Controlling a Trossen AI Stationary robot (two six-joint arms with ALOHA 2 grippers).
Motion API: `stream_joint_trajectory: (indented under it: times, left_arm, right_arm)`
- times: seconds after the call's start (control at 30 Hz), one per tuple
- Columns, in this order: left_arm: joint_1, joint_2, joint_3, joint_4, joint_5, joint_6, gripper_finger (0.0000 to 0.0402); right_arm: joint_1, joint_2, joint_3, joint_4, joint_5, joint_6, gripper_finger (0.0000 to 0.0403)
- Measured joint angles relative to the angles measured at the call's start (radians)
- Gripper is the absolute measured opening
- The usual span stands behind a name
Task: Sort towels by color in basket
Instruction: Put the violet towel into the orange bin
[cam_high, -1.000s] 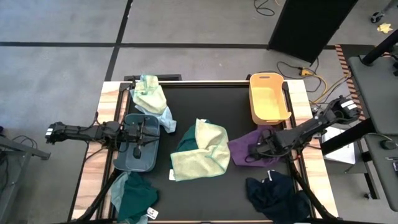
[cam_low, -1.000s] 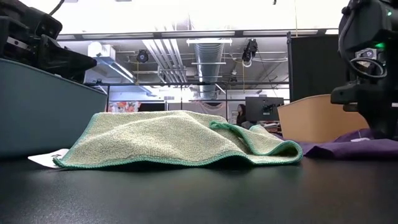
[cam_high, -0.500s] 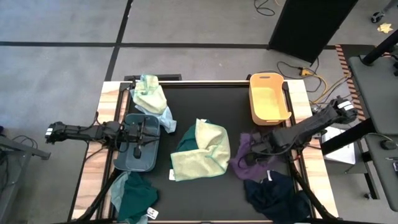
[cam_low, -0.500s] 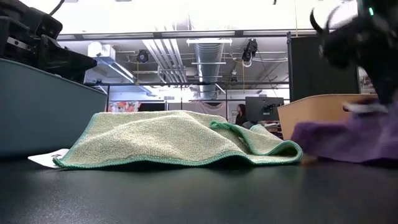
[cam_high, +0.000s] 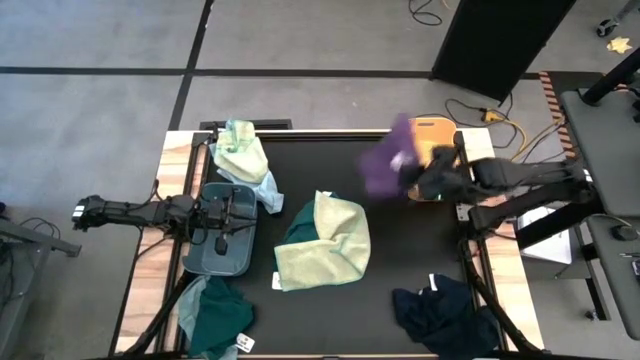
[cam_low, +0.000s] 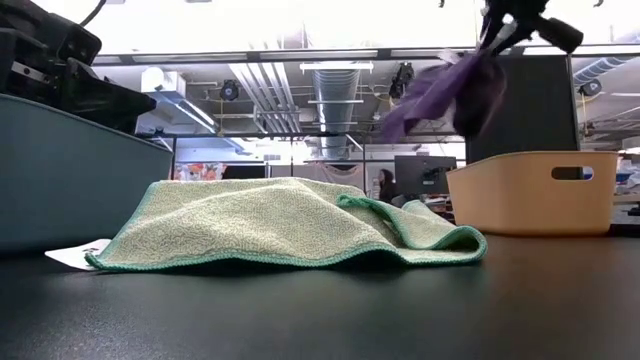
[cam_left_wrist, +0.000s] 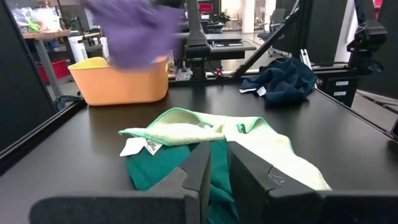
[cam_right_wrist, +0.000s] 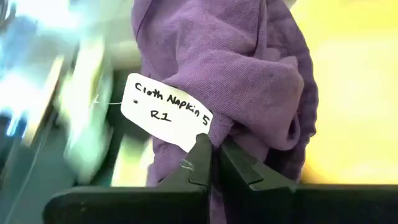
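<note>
The purple towel (cam_low: 445, 97) is hanging clear above the rim of the orange basket (cam_high: 433, 132). My right gripper should go on carrying and lowering the towel until it is inside, and then let go.
My right gripper (cam_high: 412, 177) is shut on the purple towel (cam_high: 383, 162), high in the air beside the orange basket (cam_high: 437, 170); in the low view the towel (cam_low: 445, 92) trails from the gripper (cam_low: 497, 22). My left gripper (cam_high: 222, 232) hovers shut over the grey-blue basket (cam_high: 203, 258), touching nothing. A pale yellow-green towel (cam_high: 325, 243) lies mid-table on a teal cloth (cam_left_wrist: 168, 168). A navy towel (cam_high: 447, 312) lies near right, a dark teal one (cam_high: 215, 315) near left, and a mint and pale one (cam_high: 244, 155) far left. My right gripper pinches a bunched fold of the purple towel (cam_right_wrist: 233, 134) between its two fingers, right beside the white tag (cam_right_wrist: 165, 112). How many layers it has does not show. The towel is lifted clear of the table and streams out from the fingers.
The orange basket (cam_low: 530, 192) stands at the far right, the grey-blue one (cam_low: 60, 170) at the left edge. Bare black tabletop lies between the middle towel and the orange basket. Cables and a dark cabinet stand beyond the far edge.
My right gripper has shut on the purple towel, which lay flat at the table's right. It has swung quickly up and toward the far edge, to the orange basket. The towel has bunched, left the table and now trails in the air.
</note>
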Motion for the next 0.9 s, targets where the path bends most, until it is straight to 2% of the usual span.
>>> stream_joint_trajectory:
  times: [0.1,0.17,0.23,0.33,0.43,0.63,0.73,0.9]
  left_arm:
    - [0.000,0.001,0.000,0.000,0.000,0.000,0.0039]
    - [0.000,0.001,0.000,0.000,0.000,0.000,0.0039]
    - [0.000,0.001,0.000,0.000,0.000,0.000,0.0039]
    - [0.000,0.001,0.000,0.000,0.000,0.000,0.0039]
    - [0.000,0.001,0.000,0.000,0.000,0.000,0.0039]
    - [0.000,0.001,0.000,0.000,0.000,0.000,0.0039]
    - [0.000,0.001,0.000,0.000,0.000,0.000,0.0039]
    - [0.000,0.001,0.000,0.000,0.000,0.000,0.0039]
  right_arm:
    - [-0.122,-0.030,-0.015,-0.097,0.140,0.098,0.0009]
    - [-0.210,-0.037,-0.044,-0.149,0.153,0.154,0.0009]
    - [-0.293,-0.037,-0.092,-0.152,0.098,0.198,0.0009]
    - [-0.403,-0.017,-0.183,-0.106,-0.058,0.223,0.0009]
    - [-0.484,0.003,-0.276,0.001,-0.160,0.240,0.0011]
    - [-0.611,0.026,-0.414,0.301,-0.235,0.359,0.0012]
    - [-0.678,0.048,-0.445,0.354,-0.314,0.405,0.0012]
    - [-0.743,0.077,-0.456,0.346,-0.350,0.461,0.0013]
